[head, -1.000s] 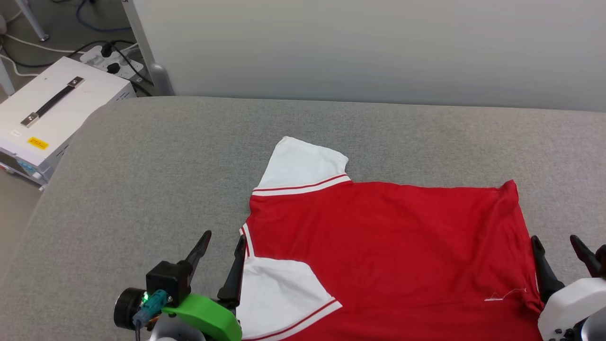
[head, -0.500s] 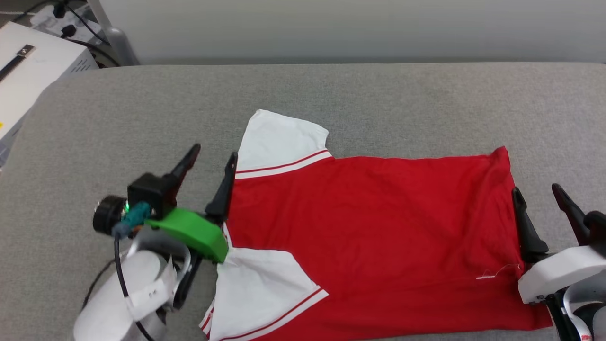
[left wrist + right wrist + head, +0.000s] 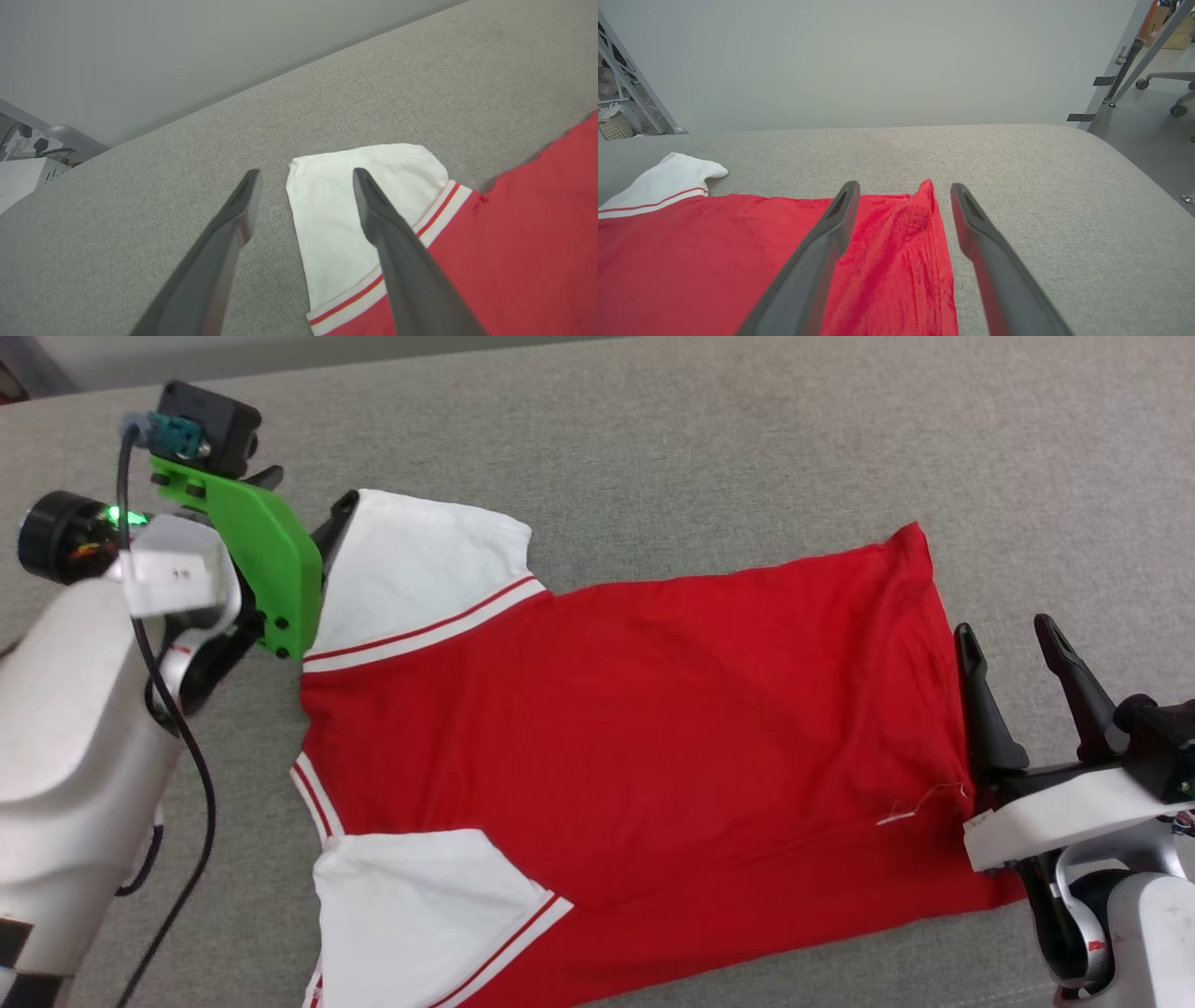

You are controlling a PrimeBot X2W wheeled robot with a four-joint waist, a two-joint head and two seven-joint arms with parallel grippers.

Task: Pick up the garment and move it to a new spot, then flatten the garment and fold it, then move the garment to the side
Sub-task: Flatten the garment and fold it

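The red cloth (image 3: 683, 717) goes in one unbroken piece from the far white sleeve to the hem corner. Its far edge (image 3: 728, 576) will therefore come up in one line when my grippers lift.
The garment (image 3: 635, 728), red with white sleeves and red-and-white trim, lies spread flat on the grey padded surface (image 3: 709, 439). My left gripper (image 3: 303, 495) is open at the far white sleeve (image 3: 420, 560). In the left wrist view the left gripper (image 3: 306, 173) straddles the sleeve's (image 3: 327, 224) outer edge, with one finger over the white cloth. My right gripper (image 3: 1006, 630) stands open beside the hem. In the right wrist view the right gripper (image 3: 904, 187) frames the far hem corner of the garment (image 3: 691, 242). Neither gripper holds anything.
A white equipment box (image 3: 18, 182) and a power strip (image 3: 23, 142) sit beyond the surface's left end. A pale wall (image 3: 878, 60) runs behind. To the right are the surface's rounded edge (image 3: 1125, 158), floor, and a chair base (image 3: 1176, 93).
The head camera has tilted down and shifted. My left gripper has gone forward from the near sleeve and collar to the far sleeve. The right gripper stays by the hem.
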